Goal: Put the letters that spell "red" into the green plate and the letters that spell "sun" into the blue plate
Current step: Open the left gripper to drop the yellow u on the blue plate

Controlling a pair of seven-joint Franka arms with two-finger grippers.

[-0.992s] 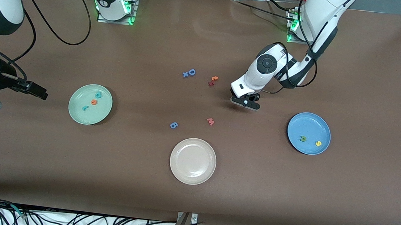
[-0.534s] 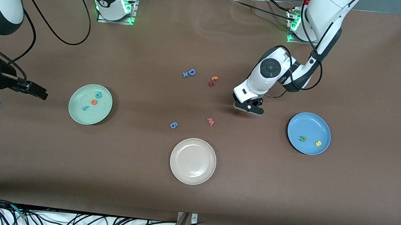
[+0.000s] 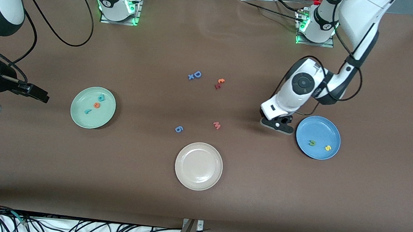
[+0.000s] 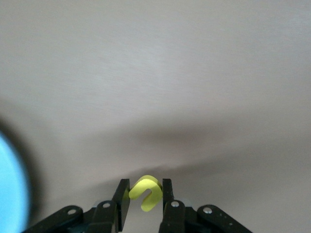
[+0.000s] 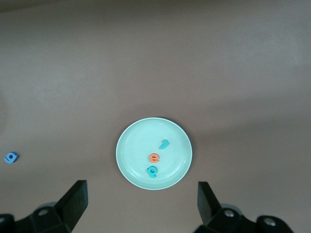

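The blue plate is open between its olive letter and yellow s [image 3: 320, 145], so the robot's left gripper should go on carrying the yellow-green letter until that letter is hanging above that gap.
My left gripper [image 3: 276, 125] hangs low over the table, just beside the blue plate [image 3: 321, 129] on the side toward the right arm's end. It is shut on a small yellow-green arch-shaped letter [image 4: 146, 194], a u or an n. The blue plate [image 4: 9, 189] holds an olive arch-shaped letter [image 3: 312, 143] and a yellow s [image 3: 327, 148]. The green plate [image 3: 79, 118] carries a teal d [image 3: 101, 98], an orange e [image 3: 97, 105] and a teal r [image 3: 88, 111]. My right gripper [image 5: 141, 184] waits open, high over the green plate [image 5: 133, 150].
A beige-white plate [image 3: 188, 152] sits nearest the front camera. Loose on the table's middle are a blue D [image 3: 197, 74], a blue x [image 3: 191, 77], an orange letter [image 3: 221, 81], a red letter [image 3: 217, 86], a pink w [image 3: 217, 125] and a blue 6 [image 3: 178, 129].
The left arm has carried the yellow-green letter from the middle of the table toward the blue plate, and is still moving as it nears its rim. The right arm has not moved.
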